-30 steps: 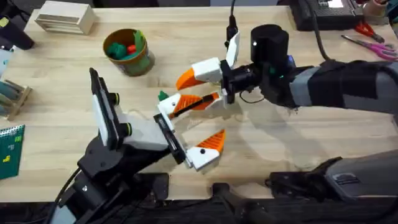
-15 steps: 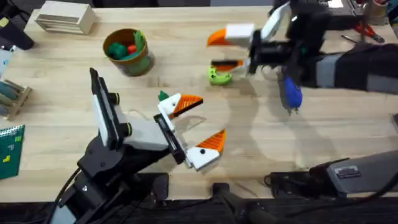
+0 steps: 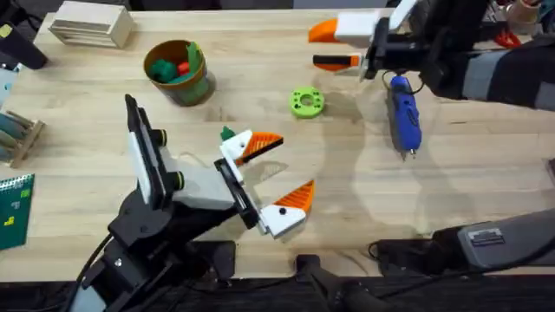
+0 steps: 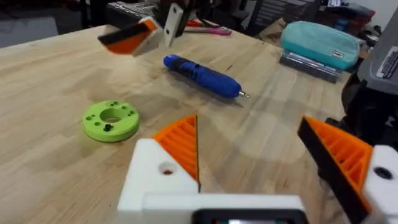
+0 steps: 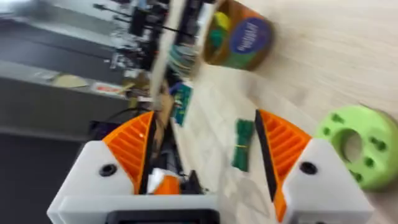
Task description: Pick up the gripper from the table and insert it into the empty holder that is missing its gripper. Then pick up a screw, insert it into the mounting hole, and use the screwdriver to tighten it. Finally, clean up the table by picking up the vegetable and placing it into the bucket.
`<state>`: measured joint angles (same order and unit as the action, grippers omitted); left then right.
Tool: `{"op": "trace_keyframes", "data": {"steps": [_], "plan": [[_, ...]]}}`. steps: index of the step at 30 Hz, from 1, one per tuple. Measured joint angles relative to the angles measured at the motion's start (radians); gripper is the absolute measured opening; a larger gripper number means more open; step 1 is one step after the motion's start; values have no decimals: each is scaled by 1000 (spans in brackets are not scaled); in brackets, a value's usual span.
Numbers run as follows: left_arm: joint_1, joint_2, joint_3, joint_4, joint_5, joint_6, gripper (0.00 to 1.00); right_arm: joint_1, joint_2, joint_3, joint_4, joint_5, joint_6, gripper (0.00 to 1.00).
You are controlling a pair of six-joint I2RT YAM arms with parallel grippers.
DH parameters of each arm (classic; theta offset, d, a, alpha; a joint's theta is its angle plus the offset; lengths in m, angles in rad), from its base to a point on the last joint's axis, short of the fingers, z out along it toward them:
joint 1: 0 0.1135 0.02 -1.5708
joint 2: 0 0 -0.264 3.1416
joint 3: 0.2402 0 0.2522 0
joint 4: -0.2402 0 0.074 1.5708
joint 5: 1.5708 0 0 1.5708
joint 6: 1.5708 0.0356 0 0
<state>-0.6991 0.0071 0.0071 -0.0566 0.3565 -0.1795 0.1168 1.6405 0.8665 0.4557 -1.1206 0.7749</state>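
A dark screw head [image 3: 283, 211] sits in the near white finger, so the screw should stay in place in the far white finger when the robot inserts it.
My left gripper [image 3: 272, 174] rests open over the table's middle, an orange ribbed wedge on each white finger [image 4: 181, 149]. The dark green vegetable [image 3: 227, 134] lies beside its far finger, and it lies on the wood between my right fingers in the right wrist view [image 5: 242, 144]. My right gripper [image 3: 326, 47] hovers open and empty near the far edge, seen small in the left wrist view [image 4: 130, 37]. The blue screwdriver [image 3: 404, 114] lies under the right arm [image 4: 202, 74]. The bucket [image 3: 179, 71] stands far left [image 5: 239, 38]. The loose gripper, the empty holder and a screw are out of view.
A lime-green ring-shaped disc [image 3: 306, 102] lies between the two grippers [image 4: 111, 119] [image 5: 354, 146]. A pale box [image 3: 89, 23] sits at the far left corner. Scissors [image 3: 513, 54] lie at the far right. Bare wood stretches in front of the screwdriver.
My right gripper has drawn away from the left gripper's far finger and swung up and right toward the far edge, uncovering the lime disc and the screwdriver. The left arm has stayed still.
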Motion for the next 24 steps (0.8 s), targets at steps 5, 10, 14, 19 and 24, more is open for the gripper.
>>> {"op": "trace_keyframes", "data": {"steps": [5, 10, 14, 19, 24], "plan": [[0, 0, 0, 0, 0, 0, 987, 88, -17, 76, -591, 322, -368, 869], [0, 0, 0, 0, 0, 0, 987, 184, -40, 155, -767, 566, -577, 871], [0, 0, 0, 0, 0, 0, 987, 357, -44, 167, -806, 858, -769, 869], [0, 0, 0, 0, 0, 0, 987, 443, 7, 167, -720, 1069, -884, 490], [0, 0, 0, 0, 0, 0, 987, 446, 49, 172, -718, 1079, -887, 416]]}}
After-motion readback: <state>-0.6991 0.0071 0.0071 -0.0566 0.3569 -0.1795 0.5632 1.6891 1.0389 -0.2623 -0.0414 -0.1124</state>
